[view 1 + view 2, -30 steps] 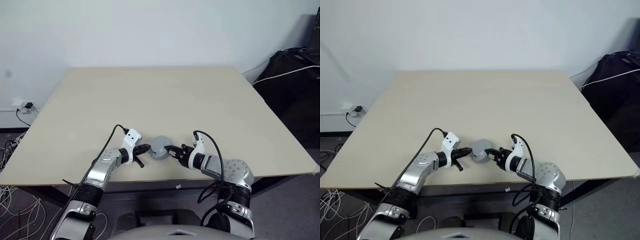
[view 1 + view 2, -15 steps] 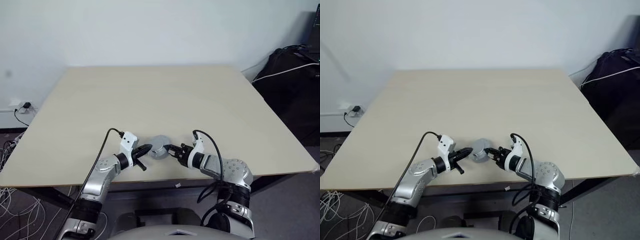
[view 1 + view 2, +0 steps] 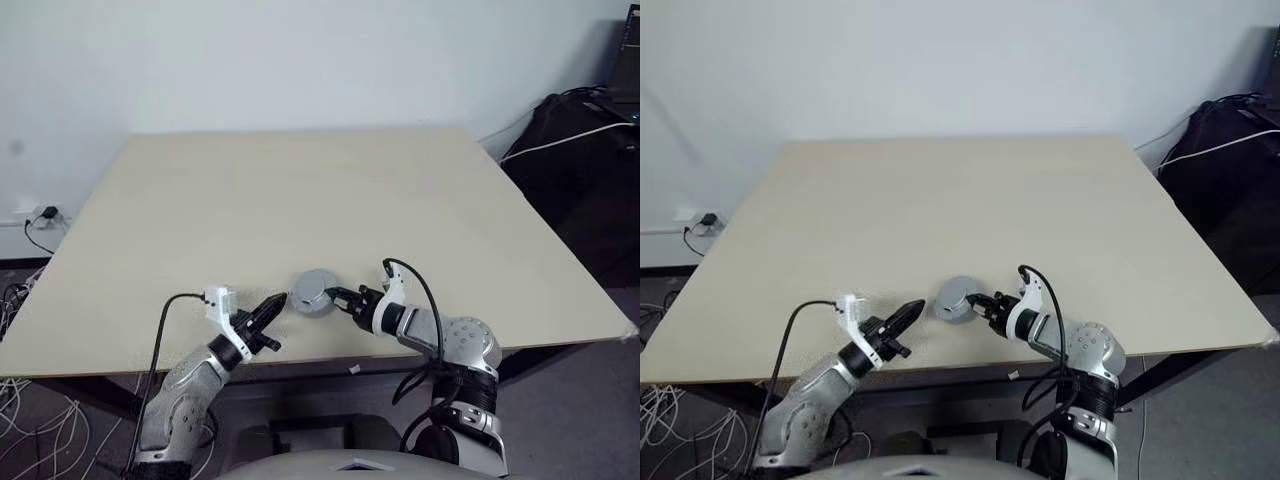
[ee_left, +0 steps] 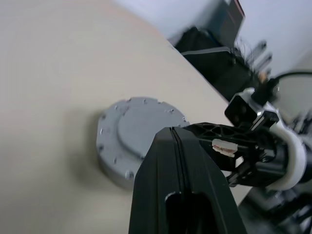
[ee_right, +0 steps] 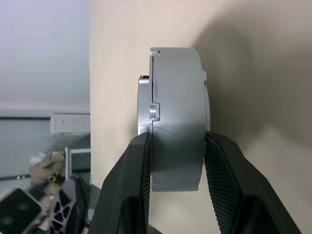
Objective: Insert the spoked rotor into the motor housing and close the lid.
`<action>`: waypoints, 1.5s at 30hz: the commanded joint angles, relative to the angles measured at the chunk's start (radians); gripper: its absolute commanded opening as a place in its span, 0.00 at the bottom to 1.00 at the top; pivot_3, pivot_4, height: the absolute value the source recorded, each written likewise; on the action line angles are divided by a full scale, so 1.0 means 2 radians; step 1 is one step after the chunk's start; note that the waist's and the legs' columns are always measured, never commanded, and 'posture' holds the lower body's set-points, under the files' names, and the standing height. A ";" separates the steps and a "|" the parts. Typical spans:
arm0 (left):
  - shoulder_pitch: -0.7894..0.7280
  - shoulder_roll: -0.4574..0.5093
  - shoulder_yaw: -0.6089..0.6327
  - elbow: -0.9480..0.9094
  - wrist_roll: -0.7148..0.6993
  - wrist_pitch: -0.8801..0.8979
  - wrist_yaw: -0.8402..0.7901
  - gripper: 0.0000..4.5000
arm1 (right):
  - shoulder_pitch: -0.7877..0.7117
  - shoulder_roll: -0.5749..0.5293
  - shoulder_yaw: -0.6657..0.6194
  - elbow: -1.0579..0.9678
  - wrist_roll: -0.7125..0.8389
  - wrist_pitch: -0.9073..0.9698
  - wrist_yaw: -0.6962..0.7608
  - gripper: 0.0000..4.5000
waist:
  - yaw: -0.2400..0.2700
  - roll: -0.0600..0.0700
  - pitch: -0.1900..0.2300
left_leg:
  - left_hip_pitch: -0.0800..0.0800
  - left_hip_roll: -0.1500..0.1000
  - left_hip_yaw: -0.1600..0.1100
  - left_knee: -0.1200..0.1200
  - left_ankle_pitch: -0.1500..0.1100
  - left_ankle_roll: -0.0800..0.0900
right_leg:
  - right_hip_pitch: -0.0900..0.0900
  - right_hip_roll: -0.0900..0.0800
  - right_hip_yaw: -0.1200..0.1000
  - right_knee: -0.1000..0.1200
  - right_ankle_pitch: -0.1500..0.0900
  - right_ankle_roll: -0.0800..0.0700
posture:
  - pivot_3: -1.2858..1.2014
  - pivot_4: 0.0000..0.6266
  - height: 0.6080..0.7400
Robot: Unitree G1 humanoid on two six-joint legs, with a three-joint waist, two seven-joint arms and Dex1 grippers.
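The closed motor housing (image 3: 315, 290) is in my right gripper and my left gripper is shut beside it, so next my left gripper opens and grabs the housing's free rim (image 3: 297, 298).
A grey round motor housing (image 3: 312, 293) lies near the table's front edge, with the lid (image 4: 137, 127) seated flat on top as one closed puck. The spoked rotor is hidden. My right gripper (image 3: 336, 297) is shut on the housing (image 5: 176, 97) from its right side, one finger (image 5: 139, 161) over the top face and the other under the bottom. My left gripper (image 3: 274, 304) is shut and empty. It points at the housing's left side from a short gap away, above the table's front edge, and its black fingertips (image 4: 170, 141) are pressed together.
The beige table (image 3: 300, 190) stretches far back to a white wall. A dark bag with a white cable (image 3: 575, 140) sits off the table's right edge. Loose cables are on the floor and a socket is on the wall at the left.
My left arm has pulled back and to the left from the housing, and its wrist has rolled. The right gripper and the housing have stayed put.
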 commanded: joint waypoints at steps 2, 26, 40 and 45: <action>0.023 -0.026 0.036 -0.018 -0.083 0.037 0.026 0.00 | -0.028 0.016 -0.016 -0.022 0.042 -0.014 -0.002 0.28 | -0.001 0.000 0.000 | -0.001 0.000 0.000 0.000 0.000 0.000 | -0.001 0.000 0.000 0.000 0.000 0.000 | 0.52 0.00 1.00; 0.059 -0.081 0.082 0.009 -0.319 0.110 0.053 0.95 | -0.019 0.067 0.017 -0.077 0.185 0.014 -0.075 0.28 | -0.005 -0.002 0.002 | -0.002 -0.001 0.000 0.000 0.000 0.000 | -0.002 0.000 0.000 0.000 -0.001 -0.002 | 0.52 0.00 1.00; 0.038 -0.079 0.071 0.031 -0.363 0.120 0.049 1.00 | 0.029 0.090 0.067 -0.099 0.286 0.043 -0.148 0.28 | -0.005 -0.002 0.002 | -0.002 -0.001 -0.001 0.000 0.000 0.000 | -0.001 0.000 0.000 0.000 -0.001 -0.002 | 0.52 0.00 1.00; 0.032 -0.079 0.070 0.033 -0.364 0.114 0.040 1.00 | 0.035 0.084 0.079 -0.094 0.324 0.044 -0.178 0.28 | -0.006 -0.002 0.002 | -0.002 -0.001 -0.001 0.000 0.000 0.000 | -0.001 0.000 0.000 0.000 -0.001 -0.002 | 0.52 0.00 1.00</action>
